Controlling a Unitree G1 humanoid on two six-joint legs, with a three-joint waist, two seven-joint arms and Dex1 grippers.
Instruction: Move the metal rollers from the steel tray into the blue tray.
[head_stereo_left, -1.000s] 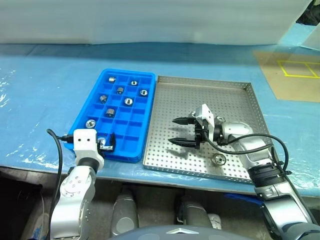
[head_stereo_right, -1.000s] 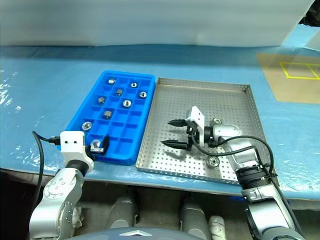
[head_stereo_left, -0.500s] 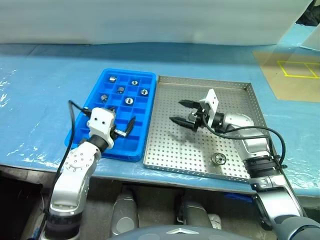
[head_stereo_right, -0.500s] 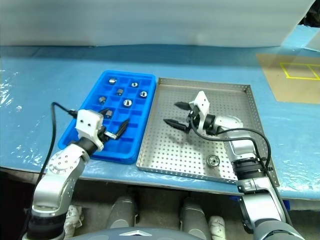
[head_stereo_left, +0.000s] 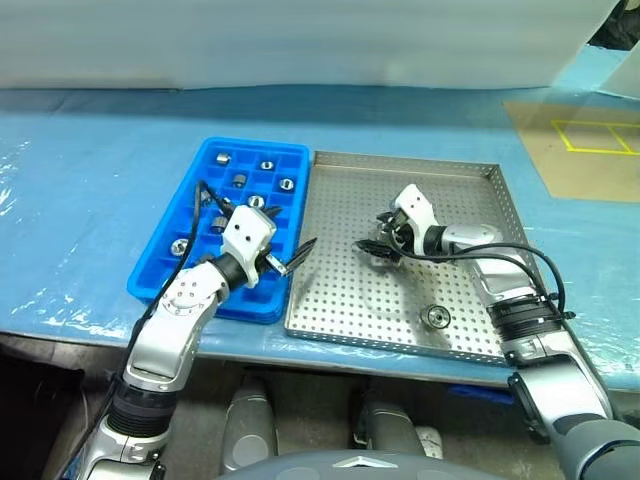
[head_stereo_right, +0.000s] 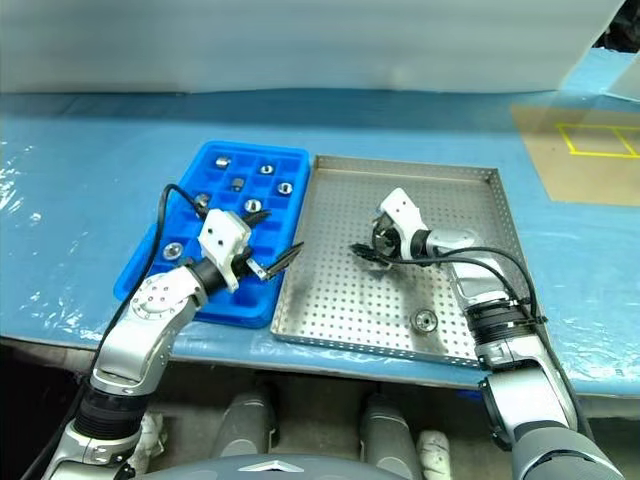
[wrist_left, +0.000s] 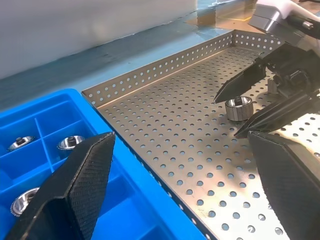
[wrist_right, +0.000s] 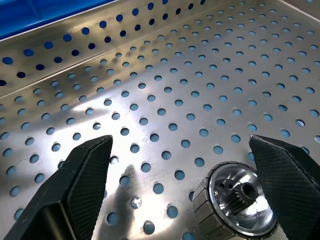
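Note:
I should first pull my left gripper back toward the blue tray's front (head_stereo_left: 256, 298), because it sticks out over the blue tray's edge (head_stereo_left: 299, 228) in my right gripper's way.
The steel tray (head_stereo_left: 470, 190) lies to the right of the blue tray (head_stereo_left: 165, 270). My right gripper (head_stereo_left: 378, 235) is open and dips to the tray floor near its middle. One of the metal rollers (wrist_right: 235, 202) sits on the floor between its fingers (wrist_right: 80, 185), nearer one of them. A second roller (head_stereo_left: 436, 317) lies near the tray's front rim. Several rollers (head_stereo_left: 267, 165) sit in the blue tray's compartments. My left gripper (head_stereo_left: 292, 226) is open and empty over the blue tray's right edge, pointing at the steel tray (wrist_left: 165, 150).
Both trays rest on a blue plastic-covered table whose front edge runs just below them. A white foam wall stands behind. A brown board with a yellow square (head_stereo_left: 585, 140) lies at the back right.
My left gripper swung from the blue tray's front-left corner up and right across it. My right gripper moved farther into the steel tray and tipped down around a roller. Both stayed open.

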